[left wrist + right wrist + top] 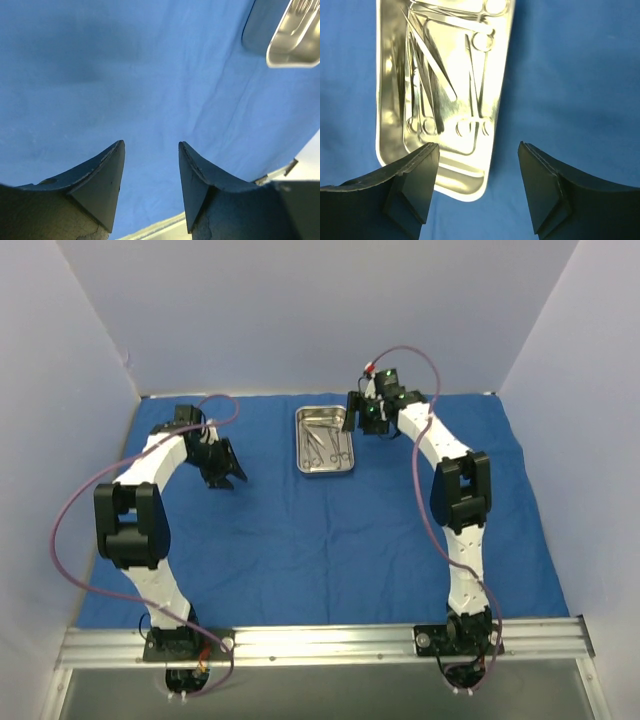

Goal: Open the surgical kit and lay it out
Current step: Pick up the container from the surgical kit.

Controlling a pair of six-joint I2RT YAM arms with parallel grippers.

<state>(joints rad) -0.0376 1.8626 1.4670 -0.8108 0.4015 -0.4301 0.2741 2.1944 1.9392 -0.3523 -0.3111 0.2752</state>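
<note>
The silver instruments (314, 446) are loose on the steel tray's open bottom (326, 443), so they will slide and bunch up when I carry the tray.
The royal-blue cloth wrap (330, 530) lies spread flat over the table. A shiny steel tray (305, 440) sits on it at the back middle, with several silver ring-handled instruments (325, 443) inside. In the right wrist view the tray (390, 125) and its instruments (445, 80) fill the upper left. My right gripper (360, 418) hovers open and empty at the tray's right edge (479, 150). My left gripper (228, 472) is open and empty over bare cloth left of the tray (151, 145). A corner of the tray (295, 45) shows in the left wrist view.
White walls enclose the back and both sides. A metal rail (320, 640) runs along the near edge, holding both arm bases. Purple cables (70, 510) loop off the arms. The cloth's near edge (165, 225) shows in the left wrist view.
</note>
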